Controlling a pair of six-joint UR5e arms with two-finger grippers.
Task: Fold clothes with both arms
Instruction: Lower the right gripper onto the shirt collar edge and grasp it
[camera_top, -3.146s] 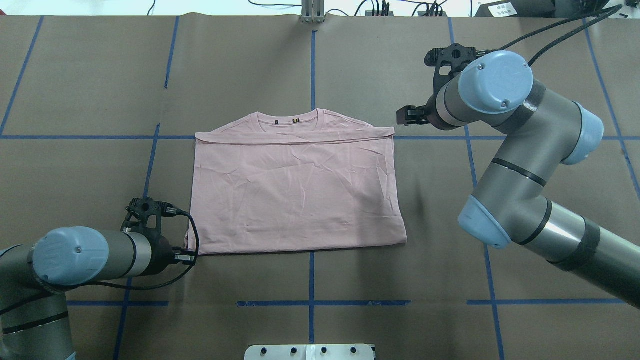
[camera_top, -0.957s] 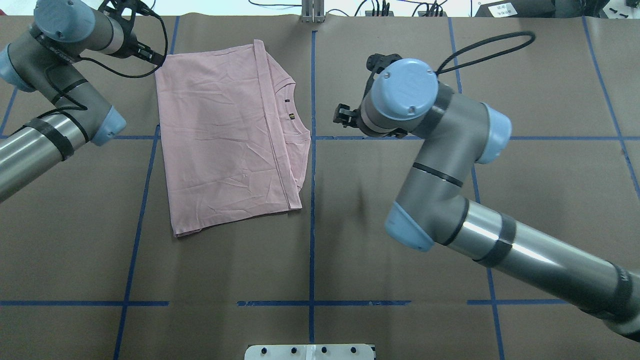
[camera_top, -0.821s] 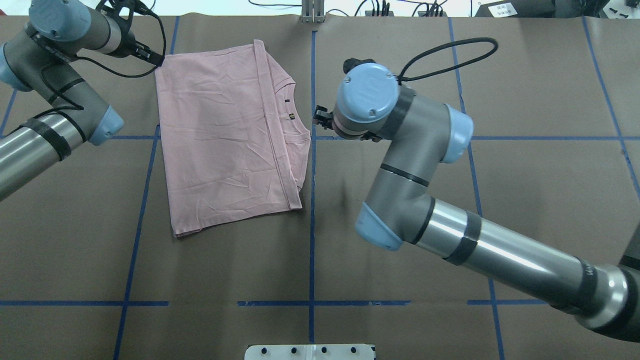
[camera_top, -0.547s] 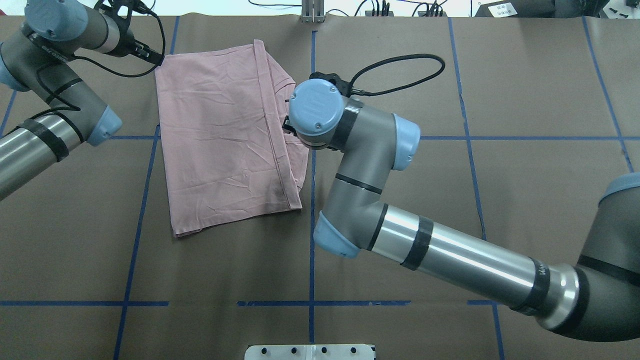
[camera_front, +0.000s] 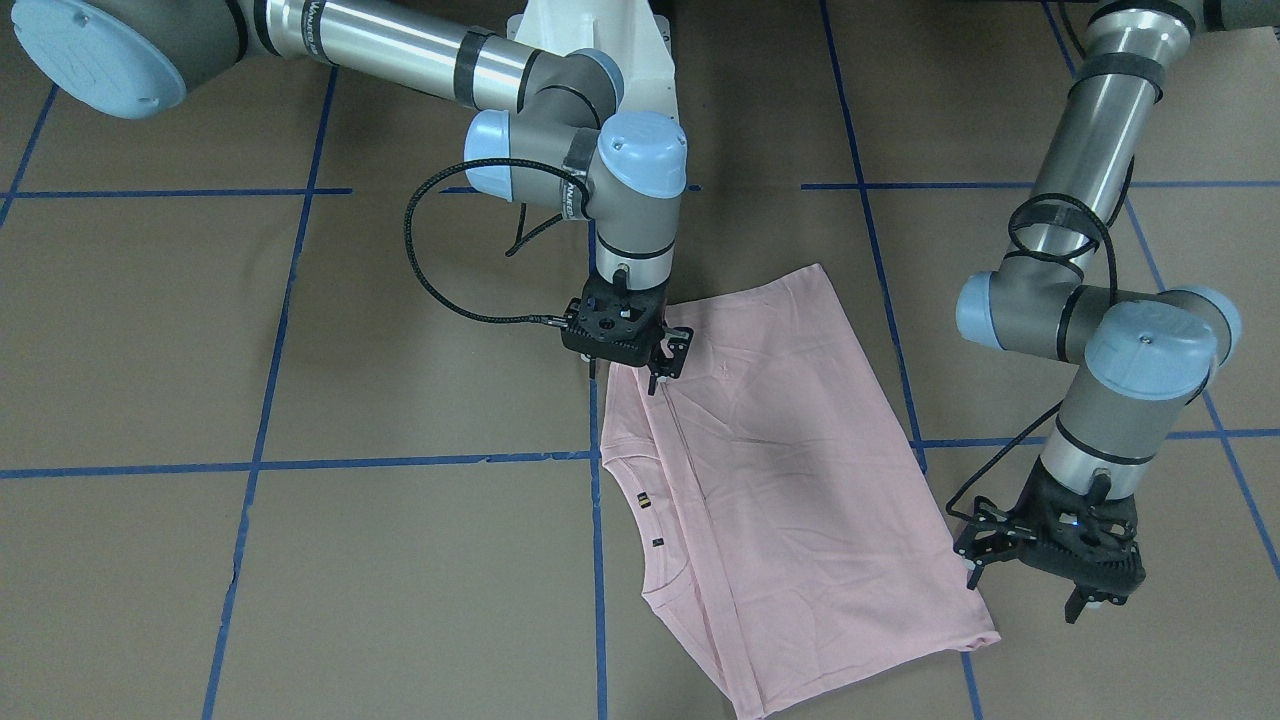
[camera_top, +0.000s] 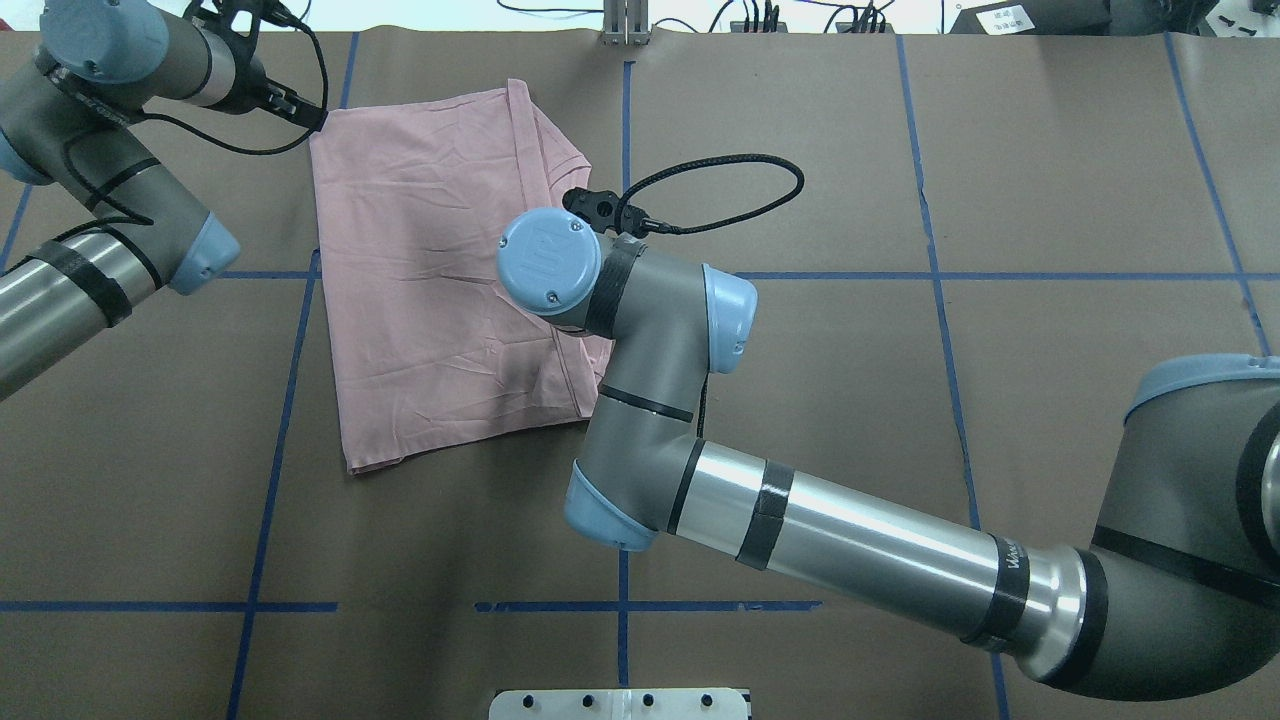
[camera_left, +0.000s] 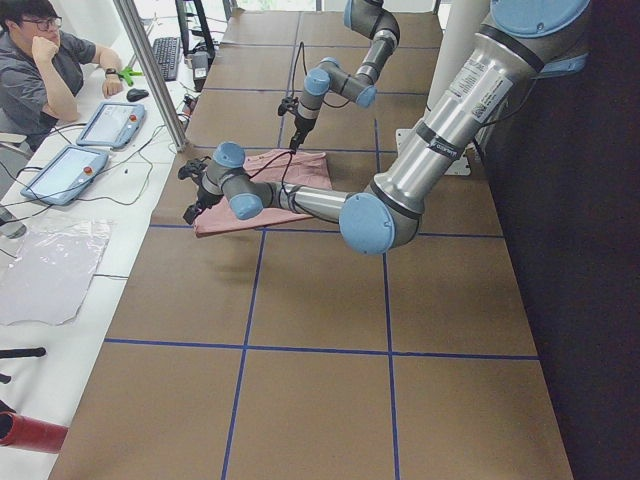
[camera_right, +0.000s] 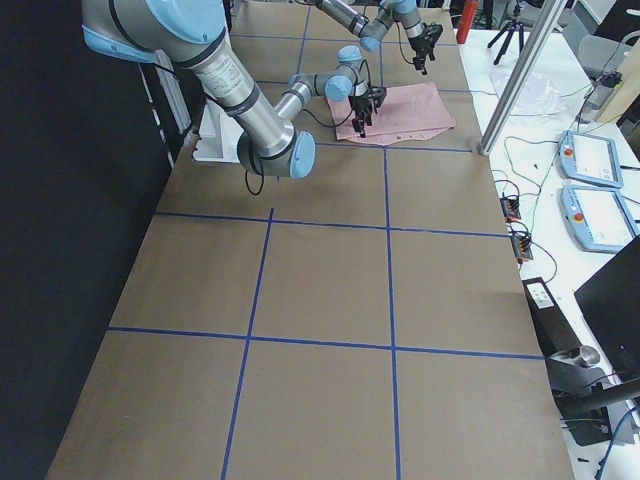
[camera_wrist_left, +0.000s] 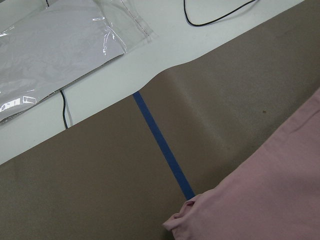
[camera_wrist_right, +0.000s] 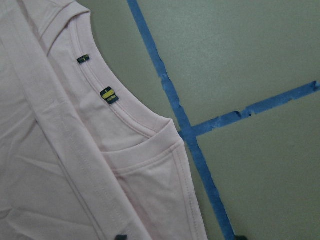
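Observation:
I expect the pale pink T-shirt will slide along flat and stay folded when I pull it, because the T-shirt's hem band lies flat just short of the shoulder edge, close enough for my right gripper to pinch both together.
The pale pink T-shirt lies folded, plain side up, at the table's far left, its collar with small labels facing the centre line. My left gripper is open and empty beside the shirt's far left corner; it also shows in the overhead view. My right gripper is open and points down over the shirt's collar-side edge. One fingertip is over the cloth, the other beside the blue tape. In the overhead view the right wrist hides it.
Brown paper with blue tape lines covers the table. A white base plate sits at the near edge. A clear plastic sheet lies beyond the far edge. An operator sits there beside tablets.
The shirt was turned and dragged to the far left, then stayed still. In the last second my right arm swung left over the shirt's collar side. My left arm barely moved in that second.

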